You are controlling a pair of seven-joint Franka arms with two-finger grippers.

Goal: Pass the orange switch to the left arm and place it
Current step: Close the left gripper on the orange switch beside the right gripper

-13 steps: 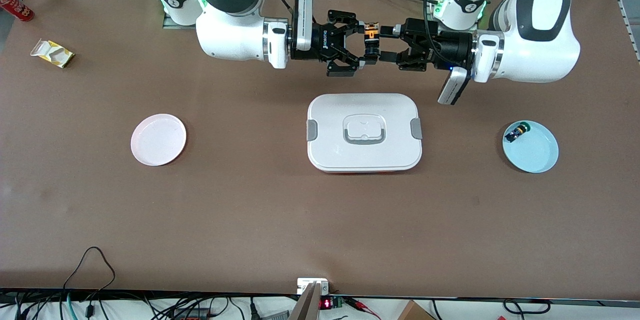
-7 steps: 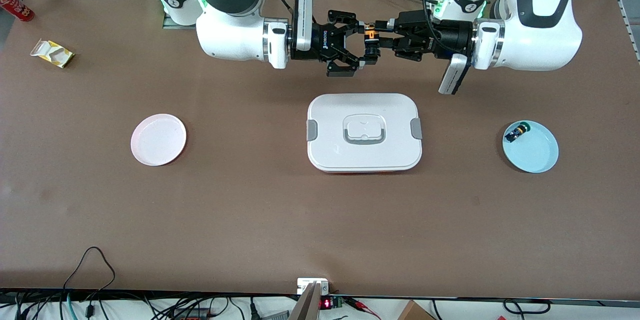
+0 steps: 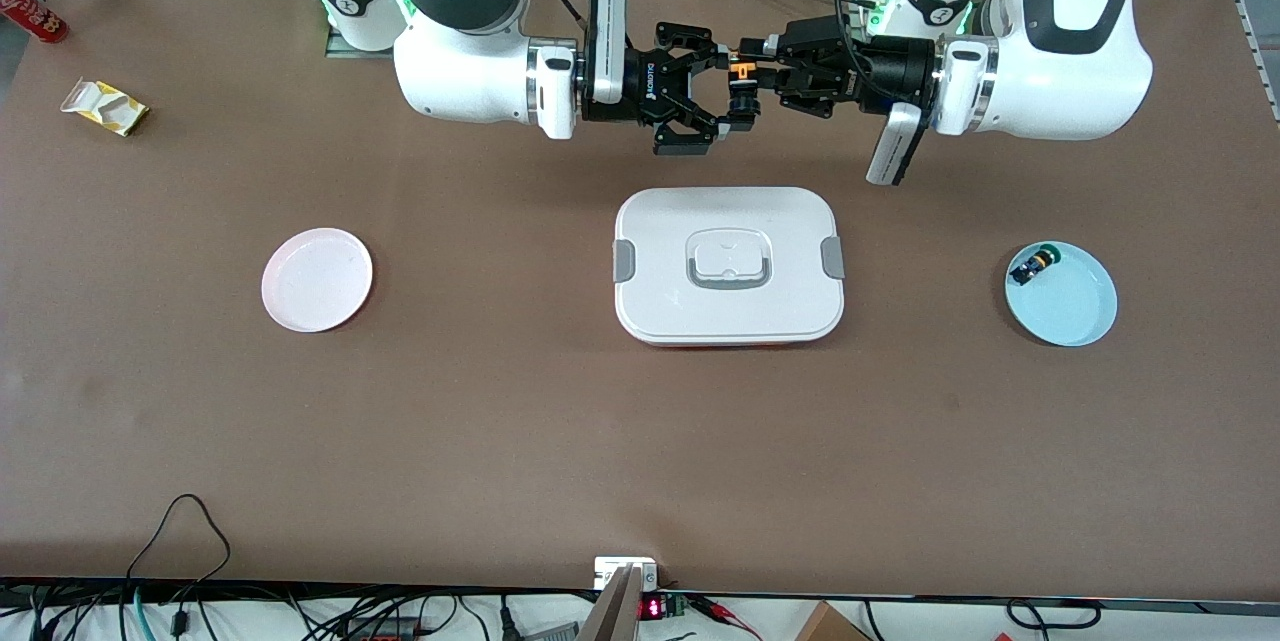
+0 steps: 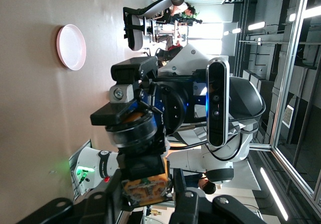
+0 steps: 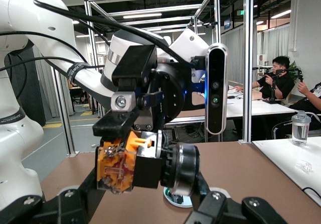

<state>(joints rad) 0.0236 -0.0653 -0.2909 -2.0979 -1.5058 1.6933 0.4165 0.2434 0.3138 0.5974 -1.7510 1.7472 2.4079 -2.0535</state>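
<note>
The orange switch point(image 3: 744, 72) is clamped by both grippers, so next my right gripper opens and backs away before my left gripper takes it to the pale blue plate point(image 3: 1071, 305).
The orange switch point(image 3: 740, 73) hangs in the air between both grippers, over the table between the white box point(image 3: 660, 291) and the robot bases. My right gripper point(image 3: 730, 88) is shut on it end to end: one finger on the orange block, one on the black button end. In the right wrist view the switch point(image 5: 118, 169) lies across that gripper point(image 5: 148, 186). My left gripper point(image 3: 752, 76) is shut on the orange block from above and below. In the left wrist view the block point(image 4: 145, 191) sits between its fingers point(image 4: 146, 204).
A pale blue plate point(image 3: 1070, 306) with a small blue-black switch point(image 3: 1032, 266) lies toward the left arm's end. A pink plate point(image 3: 317, 279) lies toward the right arm's end. A yellow carton point(image 3: 105, 108) and a red can point(image 3: 30, 9) sit near that end's corner.
My left gripper has moved in toward the right gripper and narrowed its fingers onto the orange block. The right gripper and the switch have stayed in place.
</note>
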